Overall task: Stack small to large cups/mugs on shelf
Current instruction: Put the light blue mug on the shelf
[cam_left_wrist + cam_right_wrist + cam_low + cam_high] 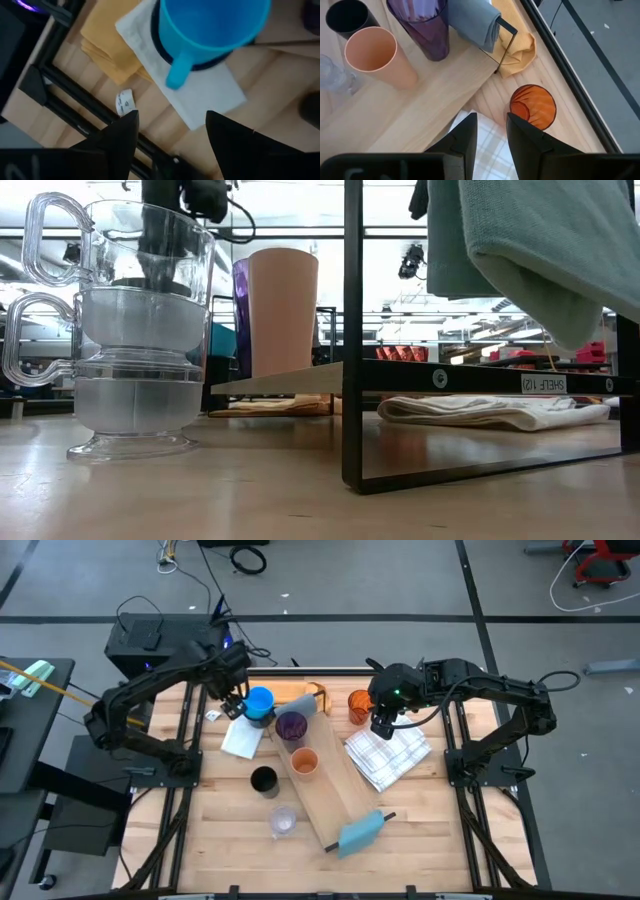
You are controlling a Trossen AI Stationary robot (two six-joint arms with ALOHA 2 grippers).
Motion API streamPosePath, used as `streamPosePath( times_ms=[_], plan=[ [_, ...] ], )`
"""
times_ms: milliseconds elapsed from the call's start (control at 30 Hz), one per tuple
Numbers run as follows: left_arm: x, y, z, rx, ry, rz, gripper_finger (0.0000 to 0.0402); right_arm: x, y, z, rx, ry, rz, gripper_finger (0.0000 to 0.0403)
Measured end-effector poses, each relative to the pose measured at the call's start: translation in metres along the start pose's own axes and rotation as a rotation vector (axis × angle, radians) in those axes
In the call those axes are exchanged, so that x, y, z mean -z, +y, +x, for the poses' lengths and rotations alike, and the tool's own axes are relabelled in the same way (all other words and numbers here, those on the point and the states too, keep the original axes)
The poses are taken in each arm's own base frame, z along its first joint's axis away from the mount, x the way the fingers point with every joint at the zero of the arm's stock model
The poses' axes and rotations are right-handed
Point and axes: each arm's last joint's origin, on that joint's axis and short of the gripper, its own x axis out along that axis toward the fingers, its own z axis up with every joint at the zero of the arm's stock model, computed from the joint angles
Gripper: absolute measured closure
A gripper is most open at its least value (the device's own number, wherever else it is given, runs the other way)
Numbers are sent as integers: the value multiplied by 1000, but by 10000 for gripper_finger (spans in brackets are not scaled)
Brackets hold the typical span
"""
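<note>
My left gripper should go on moving in before its open fingers straddle the bright blue mug's handle (180, 71), since the handle points straight (176, 81) at the gap between those fingers.
A bright blue mug (259, 701) sits inside a dark navy mug (159, 46) on a white napkin (240, 739). My left gripper (237, 703) is open and empty just left of it, and the mug's handle (177, 75) points toward the gripper (172, 135). A purple tumbler (291, 726) and a peach-orange cup (304, 762) stand on the pale shelf plank (335, 802). A black cup (264, 781) and stacked clear glasses (283, 822) stand on the table. My right gripper (383, 727) hovers narrowly open and empty over the white checked cloth (392, 755), beside a ribbed orange cup (533, 106).
Blue-grey cloth pieces cover the shelf's ends (360, 832) (472, 22). A yellow cloth (105, 42) lies at the far side under the napkin. Black frame rails (455, 755) run along both table sides. There is free wood at the near edge (430, 850).
</note>
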Motion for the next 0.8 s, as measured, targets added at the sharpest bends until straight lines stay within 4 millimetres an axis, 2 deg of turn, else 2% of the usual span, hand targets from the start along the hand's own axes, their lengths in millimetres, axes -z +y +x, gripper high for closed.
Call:
streamPosePath(
  times_ms=[333,800],
  plan=[
    [-9,0,1,-31,-76,20,155,0,0,0,-2,2,-3,292],
    [-26,-5,29,-19,45,117,154,1,1,0,-23,11,-1,292]
  ],
)
